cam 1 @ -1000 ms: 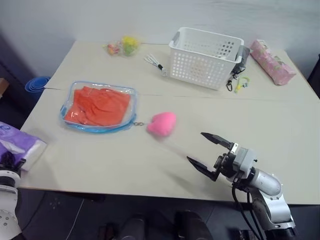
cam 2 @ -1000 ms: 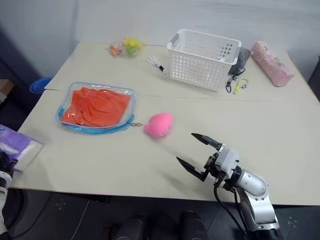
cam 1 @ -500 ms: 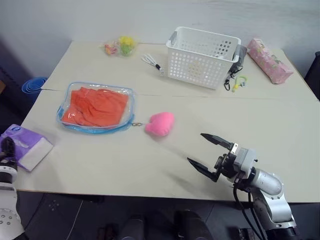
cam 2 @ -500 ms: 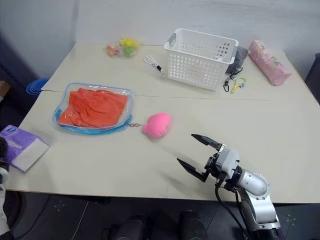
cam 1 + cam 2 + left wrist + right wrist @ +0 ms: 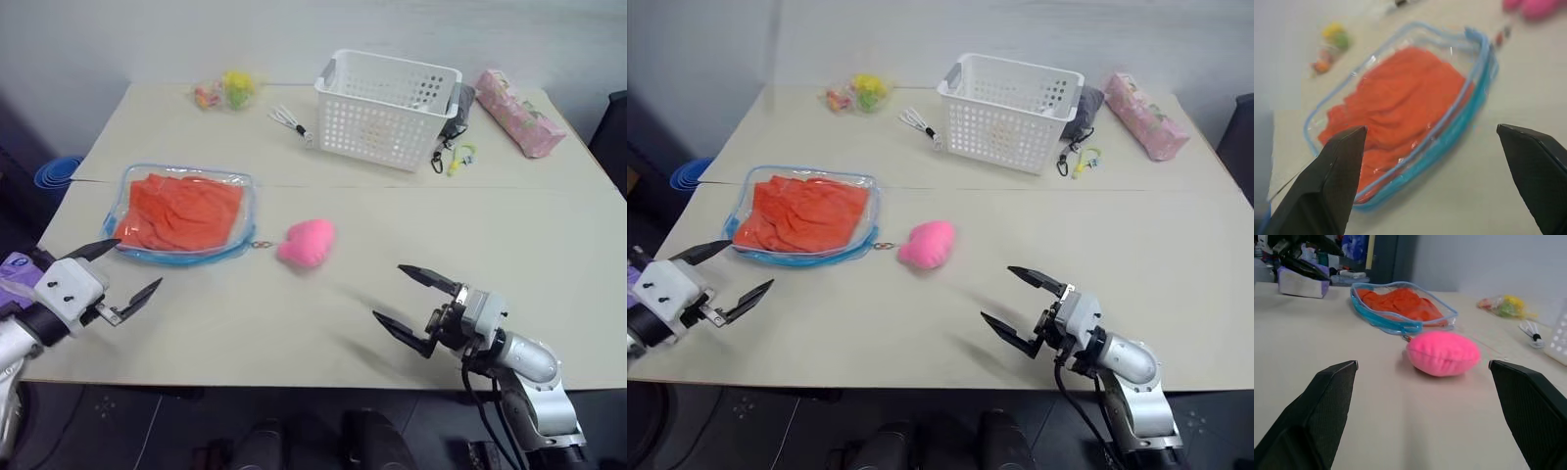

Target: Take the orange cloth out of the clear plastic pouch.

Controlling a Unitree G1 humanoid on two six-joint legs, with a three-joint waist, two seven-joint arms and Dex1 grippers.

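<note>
The blue zipper edge [image 5: 186, 258] will unzip when the robot pulls the pink plush along it, because a small chain [image 5: 263, 244] joins the plush to the pouch's corner.
The clear plastic pouch [image 5: 183, 213] with blue edging lies flat on the left half of the table. The wrinkled orange cloth [image 5: 176, 206] is inside it and fills most of it. My left gripper [image 5: 137, 264] hovers open just off the pouch's near left corner, apart from it. In the left wrist view its fingers [image 5: 1334, 181] frame the pouch [image 5: 1476, 73] and cloth [image 5: 1400, 107]. My right gripper [image 5: 388, 292] stands open and empty over the table's near right part. It points at the pink plush [image 5: 1444, 352], with the pouch [image 5: 1400, 323] beyond.
A pink heart plush [image 5: 306, 243] lies by the pouch's zipper pull. At the back are a white perforated basket [image 5: 387, 98], a pink patterned case [image 5: 519, 100], a bag of yellow toys [image 5: 223, 91] and clips [image 5: 289, 119]. A purple pack [image 5: 18, 271] sits at the near left edge.
My left gripper let go of the purple pack at the table's left edge, opened wide and came into view near the pouch's corner. The right gripper stayed put.
</note>
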